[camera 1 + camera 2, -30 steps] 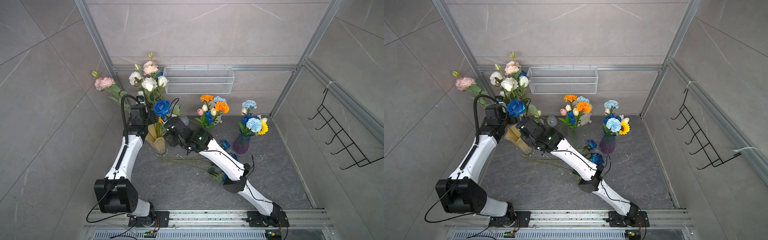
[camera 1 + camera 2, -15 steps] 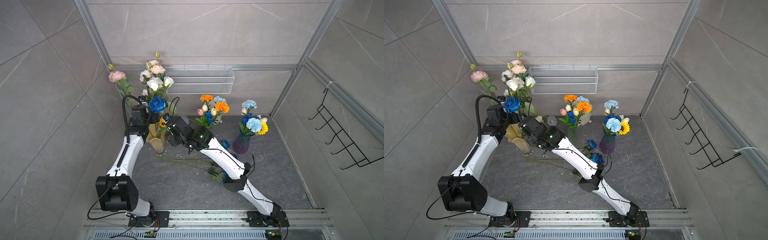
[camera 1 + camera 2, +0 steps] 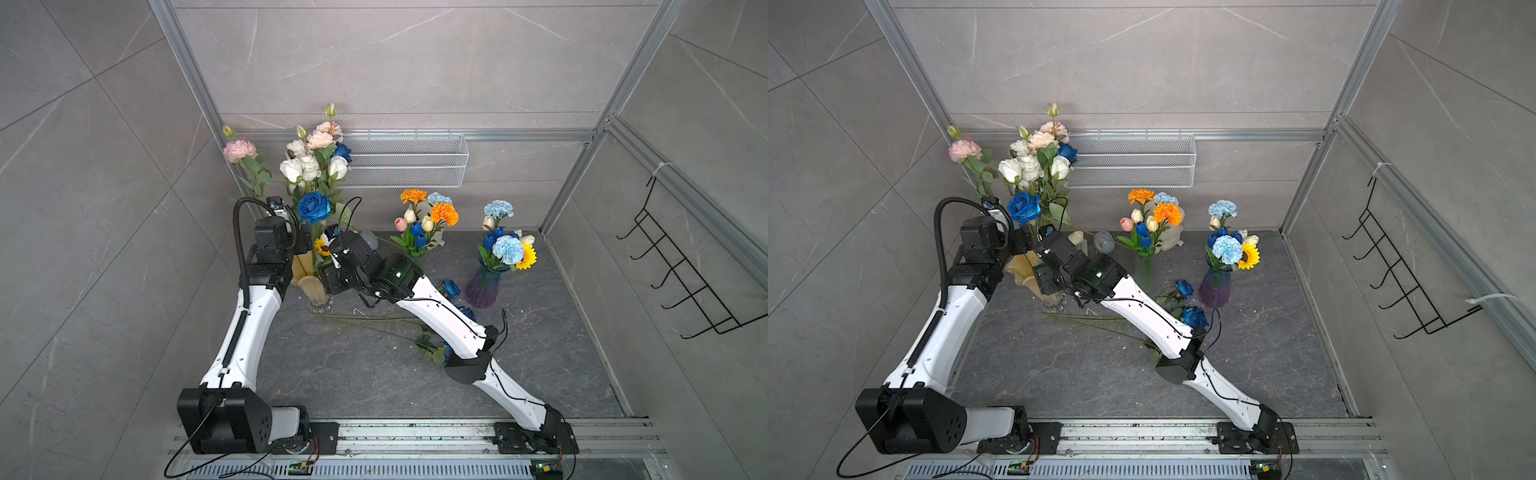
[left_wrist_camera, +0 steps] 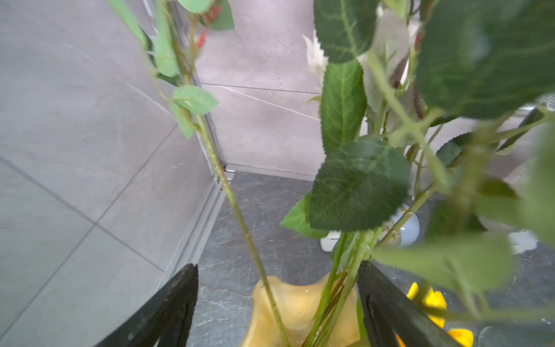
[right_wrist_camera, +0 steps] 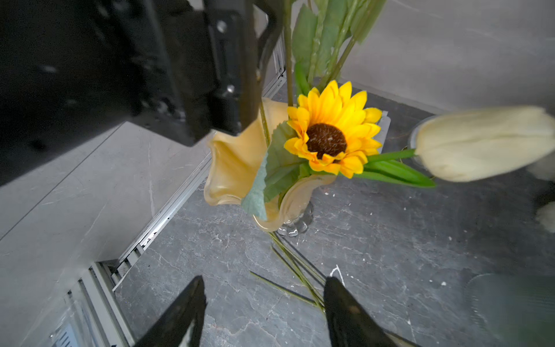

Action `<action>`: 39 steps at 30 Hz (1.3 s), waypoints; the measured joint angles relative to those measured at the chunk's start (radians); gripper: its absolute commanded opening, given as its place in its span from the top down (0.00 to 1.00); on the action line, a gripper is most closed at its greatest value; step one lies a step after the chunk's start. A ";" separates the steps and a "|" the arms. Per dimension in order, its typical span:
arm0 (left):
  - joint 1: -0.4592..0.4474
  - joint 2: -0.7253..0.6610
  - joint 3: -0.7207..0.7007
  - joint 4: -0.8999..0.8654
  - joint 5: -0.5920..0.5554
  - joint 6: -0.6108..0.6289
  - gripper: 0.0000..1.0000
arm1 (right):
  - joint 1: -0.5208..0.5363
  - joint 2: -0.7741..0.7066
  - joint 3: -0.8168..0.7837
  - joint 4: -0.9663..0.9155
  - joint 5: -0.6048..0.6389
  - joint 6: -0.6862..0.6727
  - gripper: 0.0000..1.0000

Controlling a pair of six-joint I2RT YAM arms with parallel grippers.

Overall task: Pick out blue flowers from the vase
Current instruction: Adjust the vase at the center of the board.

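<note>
The blue flowers (image 3: 313,206) above the amber vase are crowded by white blooms. Next, my left gripper grabs the white blooms' stems (image 4: 345,269) and pulls them aside for my right gripper.
An amber fluted vase (image 3: 307,276) at the left holds a tall bunch of white and pink blooms. Among them are two blue flowers, a deep blue rose (image 3: 313,206) low in front and another (image 3: 343,151) higher up. My left gripper (image 4: 276,267) is open above the vase mouth (image 4: 297,303). One thin stem (image 4: 240,216) runs between its fingers, and a bundle of stems (image 4: 345,270) lies against one finger. My right gripper (image 5: 265,279) is open over bare floor beside the vase foot (image 5: 295,226), holding nothing. Four blue roses (image 3: 451,288) (image 3: 467,311) lie on the floor, partly hidden by the right arm.
A sunflower (image 5: 329,141) and a cream tulip (image 5: 486,144) lean from the amber vase. At the back stands a bunch with orange carnations and blue tulips (image 3: 417,232). A purple vase (image 3: 482,286) holds pale blue carnations (image 3: 508,249). Long stems (image 3: 365,322) cross the floor. A wire basket (image 3: 405,160) hangs on the back wall.
The bunch in the amber vase has swung from leaning left to more upright. The right gripper's jaws have narrowed a little.
</note>
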 measured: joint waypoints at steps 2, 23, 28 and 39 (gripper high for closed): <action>0.000 -0.047 0.000 -0.041 -0.023 0.003 0.16 | -0.003 0.002 0.000 0.002 0.000 0.010 0.34; -0.013 -0.204 -0.111 -0.111 0.259 -0.027 0.10 | -0.201 -0.052 -0.061 0.127 -0.035 0.013 0.31; -0.013 -0.089 -0.089 -0.068 0.292 -0.019 0.09 | -0.201 -0.150 -0.160 0.180 -0.035 -0.008 0.31; -0.013 0.076 0.032 0.061 0.325 -0.008 0.08 | -0.195 -0.327 -0.358 0.222 -0.023 -0.055 0.31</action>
